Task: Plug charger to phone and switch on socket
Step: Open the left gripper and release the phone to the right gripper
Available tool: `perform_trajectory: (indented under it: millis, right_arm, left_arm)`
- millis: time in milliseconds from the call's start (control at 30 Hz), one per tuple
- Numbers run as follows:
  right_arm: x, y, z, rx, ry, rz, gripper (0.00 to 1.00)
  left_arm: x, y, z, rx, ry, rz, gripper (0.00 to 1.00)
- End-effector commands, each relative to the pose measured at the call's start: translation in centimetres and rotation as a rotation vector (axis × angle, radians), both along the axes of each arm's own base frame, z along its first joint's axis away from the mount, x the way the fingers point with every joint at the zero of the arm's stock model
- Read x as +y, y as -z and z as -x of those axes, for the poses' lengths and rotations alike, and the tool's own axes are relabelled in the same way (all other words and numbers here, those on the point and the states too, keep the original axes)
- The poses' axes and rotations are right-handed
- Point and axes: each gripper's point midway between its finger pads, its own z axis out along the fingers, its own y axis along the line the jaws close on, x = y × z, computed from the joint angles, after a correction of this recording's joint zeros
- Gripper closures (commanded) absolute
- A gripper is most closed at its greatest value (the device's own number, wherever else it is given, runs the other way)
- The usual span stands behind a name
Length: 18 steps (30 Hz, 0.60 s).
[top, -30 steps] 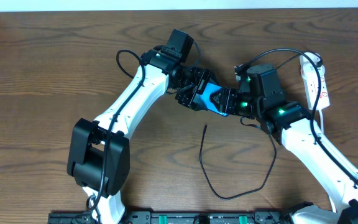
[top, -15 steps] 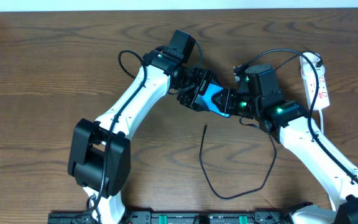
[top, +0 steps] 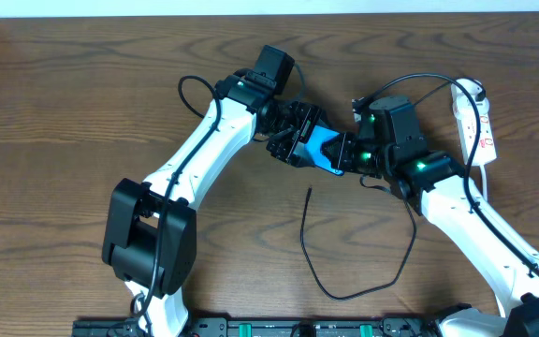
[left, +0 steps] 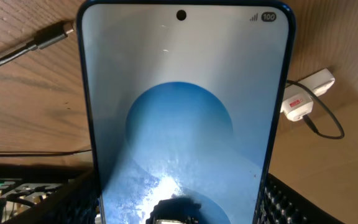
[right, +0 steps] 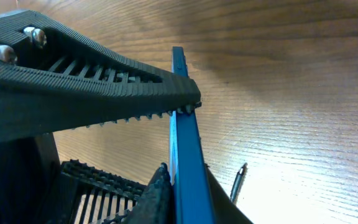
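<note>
The phone's two long edges (left: 277, 124) are between the fingers of my left gripper, so my right gripper should draw the phone away and turn it, and my left gripper should then pinch the camera end (left: 182, 25) front and back before my right gripper opens.
The phone (top: 324, 147), its screen bright blue, is held off the table between both arms. My left gripper (top: 295, 139) is shut on its two long edges; in the left wrist view the phone (left: 179, 124) fills the frame between the ribbed fingers (left: 73, 199). My right gripper (top: 347, 154) is shut on the phone's other end, and there the phone (right: 182, 124) shows edge-on, pinched front and back. The charger (top: 304, 241) lies loose on the table below, with its plug tip (top: 309, 190) free. The socket (top: 476, 120) lies at the far right.
A white adapter (left: 300, 101) with a thin black cable lies on the wood beyond the phone. The charger's plug tip (right: 237, 183) rests on the table just past the right fingers. The table's back edge runs along the top of the overhead view.
My right gripper's jaws have closed onto the end of the phone. Both arms, the phone and the charger have hardly moved.
</note>
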Motion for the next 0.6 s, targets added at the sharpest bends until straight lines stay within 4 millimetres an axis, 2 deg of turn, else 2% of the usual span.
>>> perform_trajectory:
  millis: [0,167,200,267,333,367,467,533,567]
  right_arm:
    - [0.2,-0.5,-0.3,-0.018,-0.005,0.005,0.96]
    - [-0.1,-0.4,-0.6,-0.015,0.020,0.010,0.99]
    - [-0.2,-0.4,-0.7,-0.018,0.025,0.015,0.99]
    - [-0.6,-0.3,-0.9,-0.021,0.039,0.026,0.99]
    - [-1.0,-0.3,-1.2,-0.023,0.052,0.028,0.99]
    - [-1.2,-0.3,-1.3,-0.024,0.059,0.028,0.99]
    - [-2.2,-0.4,-2.0,-0.029,0.088,0.026,0.99]
    - [-3.1,-0.5,-2.5,-0.020,0.131,0.013,0.99]
    - [-3.6,-0.6,-2.8,-0.009,0.161,0.000,0.99]
  left_arm:
    - [-0.7,-2.6,-0.2,-0.042,0.007,0.049,0.93]
    - [-0.7,-2.6,-0.2,-0.045,0.011,0.049,0.92]
    - [-0.7,-2.6,-0.2,-0.047,0.013,0.049,0.78]
    - [-0.7,-2.6,-0.2,-0.059,0.025,0.050,0.62]
    - [-0.6,-2.7,-0.2,-0.076,0.043,0.051,0.53]
    - [-0.6,-2.7,-0.2,-0.084,0.053,0.056,0.44]
    - [-0.8,-3.1,-0.1,-0.097,0.085,0.091,0.30]
    - [-1.0,-3.7,-0.4,-0.133,0.114,0.127,0.14]
    - [-1.1,-3.9,-0.7,-0.157,0.124,0.140,0.12]
